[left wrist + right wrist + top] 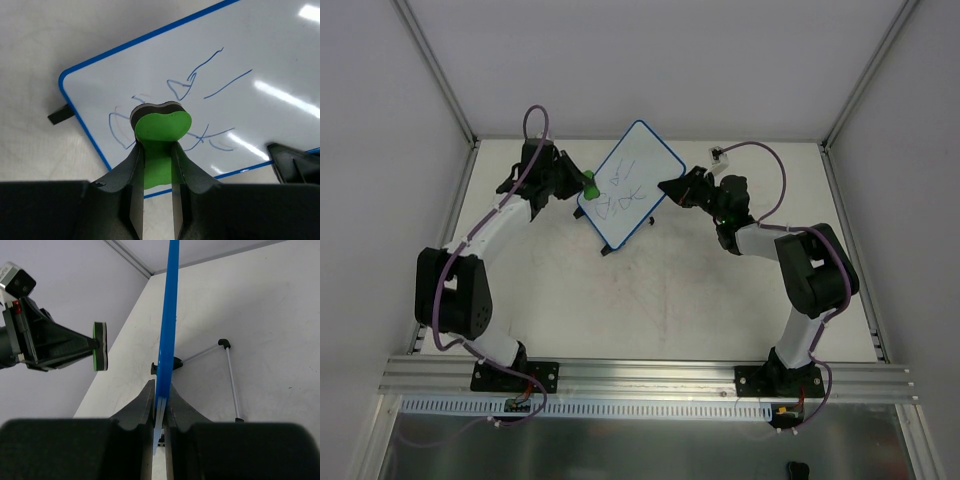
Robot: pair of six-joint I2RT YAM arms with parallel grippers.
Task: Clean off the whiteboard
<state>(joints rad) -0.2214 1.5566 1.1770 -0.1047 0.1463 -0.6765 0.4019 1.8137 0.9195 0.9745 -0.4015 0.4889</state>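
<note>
The eraser (pixel 100 346) is a gap away from the whiteboard, so my left gripper should first press it onto the upper scribbles (pixel 619 175) and then wipe down from there.
The whiteboard (pixel 632 180) has a blue rim and is held up at a tilt over the back of the table. Blue scribbles (pixel 200 85) cover its lower half. My right gripper (pixel 665 187) is shut on its right edge. In the right wrist view the rim (pixel 167 315) runs edge-on between the jaws of that gripper (pixel 161 390). My left gripper (pixel 157 150) is shut on a green eraser (pixel 162 125) with a dark felt face. The eraser (pixel 589 186) is at the board's left edge. In the right wrist view the eraser (pixel 100 346) stands a short gap off the board's face.
A thin wire stand (pixel 230 375) with black tips juts from the board's back above the white table (pixel 650 300). A black foot (pixel 60 116) shows at the board's lower corner. White walls and metal posts (pixel 435 70) close in the back and sides.
</note>
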